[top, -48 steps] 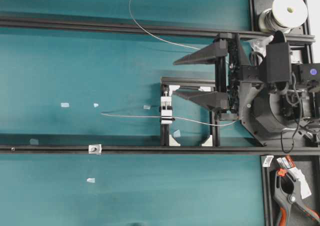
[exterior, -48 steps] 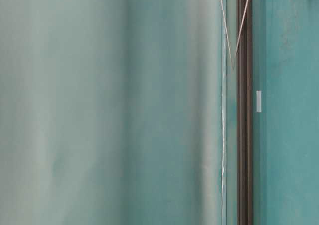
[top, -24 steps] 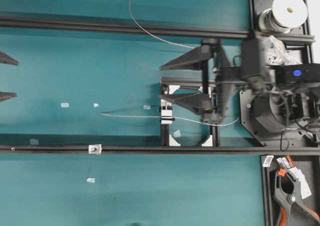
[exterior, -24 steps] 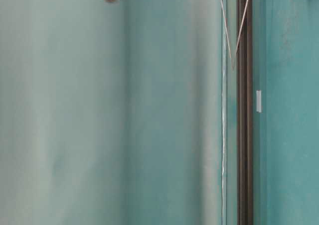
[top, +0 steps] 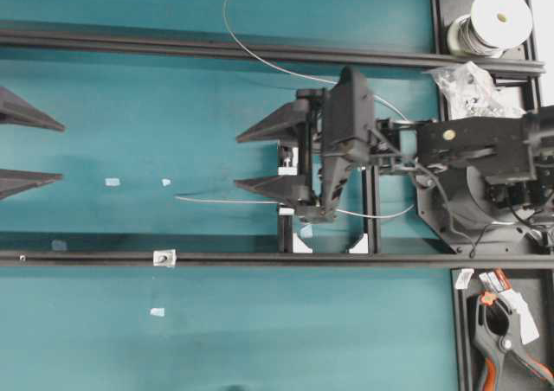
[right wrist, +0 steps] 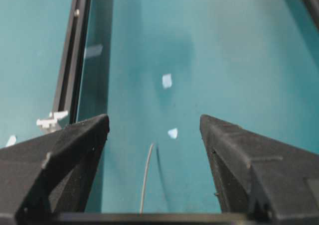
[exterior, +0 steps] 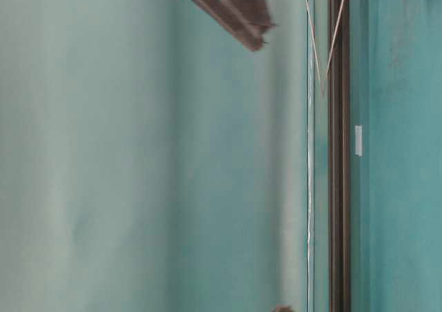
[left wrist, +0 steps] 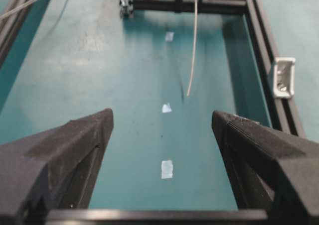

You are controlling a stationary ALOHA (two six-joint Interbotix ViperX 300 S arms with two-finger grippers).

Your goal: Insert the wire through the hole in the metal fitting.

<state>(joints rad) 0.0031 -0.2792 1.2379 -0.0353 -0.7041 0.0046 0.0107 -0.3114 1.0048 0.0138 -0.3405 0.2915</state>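
Observation:
The wire's loose end [right wrist: 148, 167] stands clear of its shadow [right wrist: 158, 160]. The wire should stick out forward and sag only a little when I carry it to the fitting.
The thin silver wire [top: 227, 201] runs from the spool [top: 498, 15], loops across the top rail and passes through the white clamp block [top: 286, 208]. Its free end lies on the mat, pointing left. The small silver metal fitting [top: 163, 257] sits on the lower rail, left of and below that end; its hole shows only as a dark centre. My right gripper [top: 237, 161] hangs open above the clamp block, the wire [right wrist: 147, 175] below its jaws. At the far left my left gripper [top: 61, 152] stands open and empty, facing the wire end [left wrist: 188, 93]. The fitting [left wrist: 283, 80] is to its right.
Two black rails [top: 216, 49] [top: 260, 258] cross the teal mat. Small white tape scraps [top: 112, 182] lie between them. A plastic bag [top: 472, 88] and an orange-black spring clamp [top: 506, 339] sit at the right. A blurred dark finger [exterior: 228, 5] shows in the table-level view.
My left gripper has come into the overhead view from the left edge, jaws wide. My right gripper has moved left, out over the clamp block. The wire has not moved.

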